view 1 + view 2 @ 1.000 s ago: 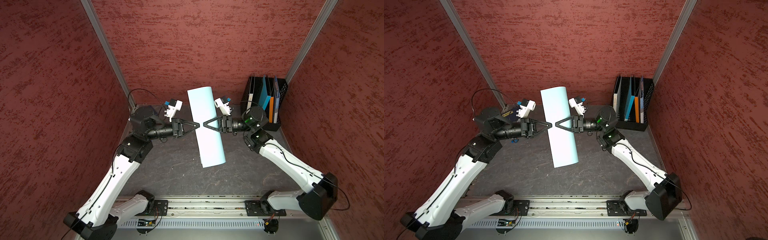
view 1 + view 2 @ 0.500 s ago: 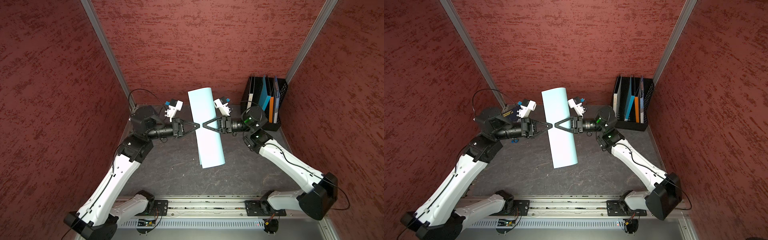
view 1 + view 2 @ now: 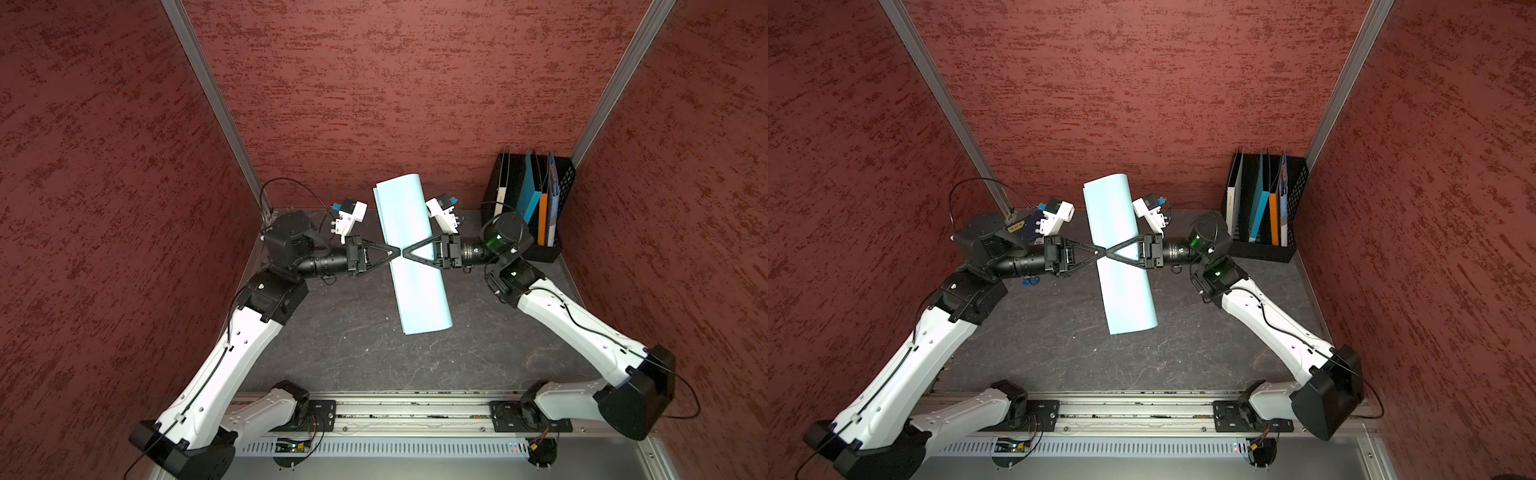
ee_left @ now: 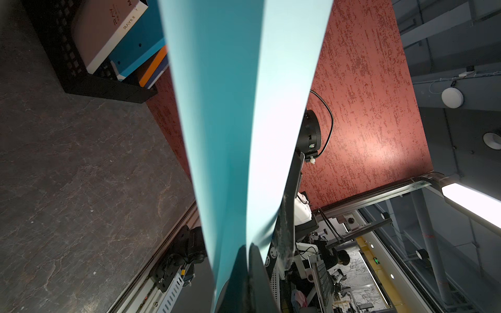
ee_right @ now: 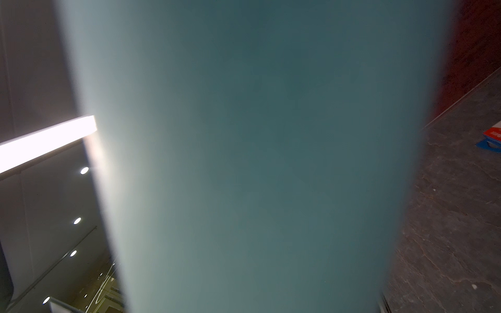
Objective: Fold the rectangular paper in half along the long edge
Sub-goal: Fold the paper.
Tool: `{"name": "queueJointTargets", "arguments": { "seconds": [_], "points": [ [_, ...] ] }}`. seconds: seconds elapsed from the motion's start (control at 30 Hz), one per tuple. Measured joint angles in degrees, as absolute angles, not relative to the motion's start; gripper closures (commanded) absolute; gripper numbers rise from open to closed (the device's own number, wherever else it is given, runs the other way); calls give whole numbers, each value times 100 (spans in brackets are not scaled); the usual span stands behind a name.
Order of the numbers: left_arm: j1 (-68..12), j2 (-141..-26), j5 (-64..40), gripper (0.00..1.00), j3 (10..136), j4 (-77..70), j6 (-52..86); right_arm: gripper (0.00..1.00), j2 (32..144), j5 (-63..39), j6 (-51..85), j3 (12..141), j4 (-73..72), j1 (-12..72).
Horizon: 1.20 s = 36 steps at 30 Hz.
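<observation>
Next, I open my left gripper, move back a little and pinch both layers' edges (image 3: 386, 235) flush, because the long edge of the paper's lower layer sticks out past the upper layer's at the paper's far corner (image 3: 377, 193).
The rectangular paper (image 3: 419, 291) (image 3: 1127, 291) is pale blue, bent over on itself and held in the air above the table, its long axis running from the back wall toward the front. My left gripper (image 3: 397, 251) (image 3: 1100, 251) is shut on its two long edges; the left wrist view shows both layers (image 4: 238, 108) pinched between the jaws (image 4: 248, 246). My right gripper (image 3: 405, 252) (image 3: 1108, 252) reaches across the paper from the other side, tip to tip with the left. One of its fingers (image 4: 288, 214) lies against the upper layer. Paper (image 5: 244, 162) fills the right wrist view and hides its jaws.
A black file rack (image 3: 552, 249) (image 3: 1262, 253) with folders stands in the back right corner. A dark booklet with a yellow label (image 3: 1021, 226) lies at the back left behind my left arm. A blue and red item (image 5: 492, 138) lies on the table. Red walls close three sides.
Both arms have stayed almost where they were. The paper's hanging front end has swayed slightly.
</observation>
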State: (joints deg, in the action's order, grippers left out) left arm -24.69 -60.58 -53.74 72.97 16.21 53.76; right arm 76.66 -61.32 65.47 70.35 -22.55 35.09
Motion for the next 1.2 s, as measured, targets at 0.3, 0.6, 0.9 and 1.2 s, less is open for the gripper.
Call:
{"name": "queueJointTargets", "arguments": {
  "seconds": [0.3, 0.6, 0.9, 1.2],
  "points": [
    [-2469, -6010, -5369, 100, 7295, 1627, 5374, 63, 7666, -6117, 6355, 7087, -2025, 3511],
    [-2469, -5966, -5369, 76, 7290, 1634, 5352, 65, 7666, -6023, 6206, 7089, -1844, 3511],
    [-2464, -5955, -5369, 63, 7273, 1653, 5395, 65, 7662, -5955, 6097, 7201, -1739, 3511],
    [-2370, -5922, -5345, 61, 7321, 1780, 5347, 65, 7660, -5920, 6128, 7227, -1804, 3509]
  ]
}}
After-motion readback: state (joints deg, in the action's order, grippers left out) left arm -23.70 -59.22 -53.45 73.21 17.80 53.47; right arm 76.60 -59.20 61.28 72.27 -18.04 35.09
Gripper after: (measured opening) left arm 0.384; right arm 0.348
